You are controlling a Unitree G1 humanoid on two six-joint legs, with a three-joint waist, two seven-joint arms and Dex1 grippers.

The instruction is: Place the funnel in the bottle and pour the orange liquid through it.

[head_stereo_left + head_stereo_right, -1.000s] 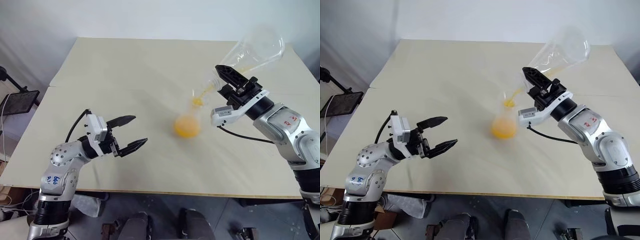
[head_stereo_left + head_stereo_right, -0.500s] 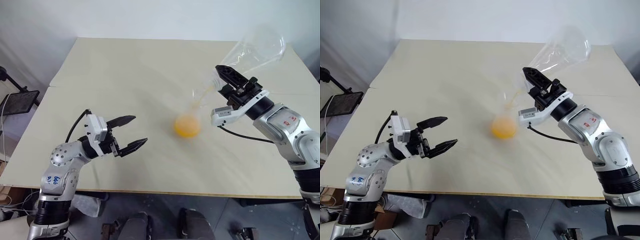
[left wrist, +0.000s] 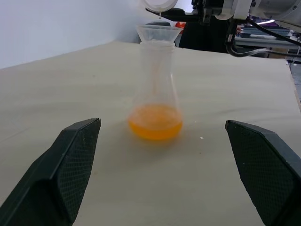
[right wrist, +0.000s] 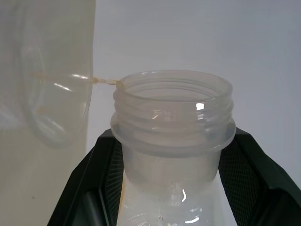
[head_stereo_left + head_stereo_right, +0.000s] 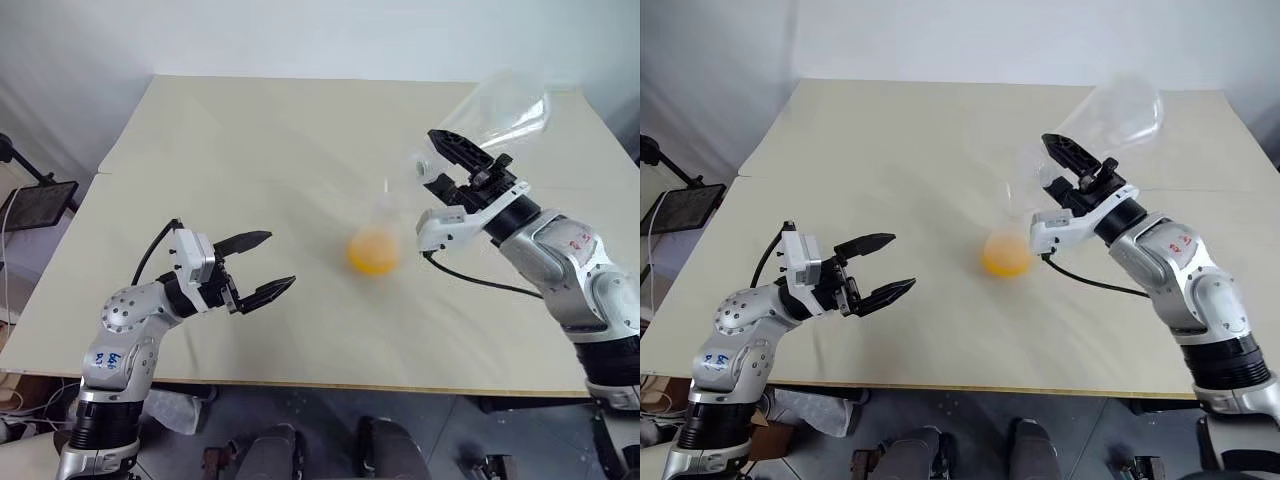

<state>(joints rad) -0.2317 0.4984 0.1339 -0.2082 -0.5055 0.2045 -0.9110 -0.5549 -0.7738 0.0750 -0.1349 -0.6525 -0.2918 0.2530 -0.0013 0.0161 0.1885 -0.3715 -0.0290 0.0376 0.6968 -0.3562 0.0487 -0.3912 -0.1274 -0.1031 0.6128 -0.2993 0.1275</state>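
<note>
The orange liquid is in the bottle (image 5: 373, 252) and the flask (image 5: 512, 112) is drained, so I should keep turning the flask upright with my right gripper until it stands clear of the bottle.
The bottle (image 5: 373, 240) stands upright at mid-table with the orange liquid (image 5: 372, 253) pooled in its rounded base. The faint clear funnel (image 3: 158, 33) sits in its neck. My right gripper (image 5: 440, 160) is shut on the neck of a large clear conical flask (image 5: 505, 105), held tilted above and to the right of the funnel. The flask's threaded mouth (image 4: 174, 108) points down toward the funnel, and the flask looks nearly drained. Well to the left of the bottle, my left gripper (image 5: 280, 259) hovers open and holds nothing, its fingers (image 3: 70, 160) pointing at the bottle.
The cream table (image 5: 250, 150) spreads wide around the bottle, with its front edge close below both arms. A black stand with a dark tray (image 5: 38, 203) is off the table's left side.
The orange stream from the flask into the funnel has thinned to a trickle and the flask has nearly emptied. My right wrist has rolled, turning the flask slightly. The left arm stayed still.
</note>
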